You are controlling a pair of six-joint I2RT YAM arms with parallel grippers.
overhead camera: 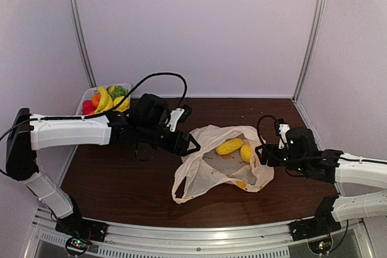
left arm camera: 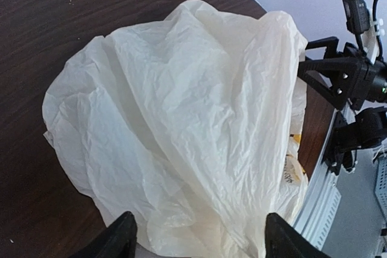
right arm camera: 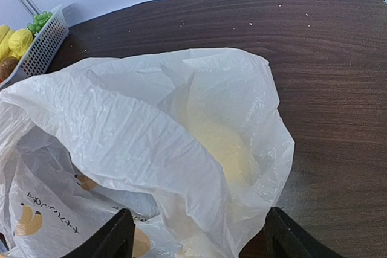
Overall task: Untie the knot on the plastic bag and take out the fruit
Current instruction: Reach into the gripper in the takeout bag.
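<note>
I should close my left gripper's open fingers on the bag's edge (left arm camera: 233, 228), which lies loose between them, before my right gripper reaches inside for the yellow fruit (overhead camera: 229, 147).
The cream plastic bag (overhead camera: 208, 170) lies crumpled on the dark table with its mouth gaping upward. Two yellow oval fruit (overhead camera: 230, 146) lie side by side inside the mouth. No knot shows in any view. My left gripper (overhead camera: 192, 144) sits at the bag's left edge. In the left wrist view it (left arm camera: 199, 240) is open, with bag plastic (left arm camera: 181, 125) spread loosely between and beyond the fingers. My right gripper (overhead camera: 262, 153) is at the bag's right edge. It (right arm camera: 198, 237) is open too, straddling a fold of the bag (right arm camera: 139, 131), through which one yellow fruit (right arm camera: 225, 144) shows.
A white slotted basket (overhead camera: 86, 96) at the back left holds bananas, green grapes and red and orange pieces. It also shows in the right wrist view (right arm camera: 43, 48). The right arm (left arm camera: 357, 77) stands just past the bag in the left wrist view. Walls close the back and sides.
</note>
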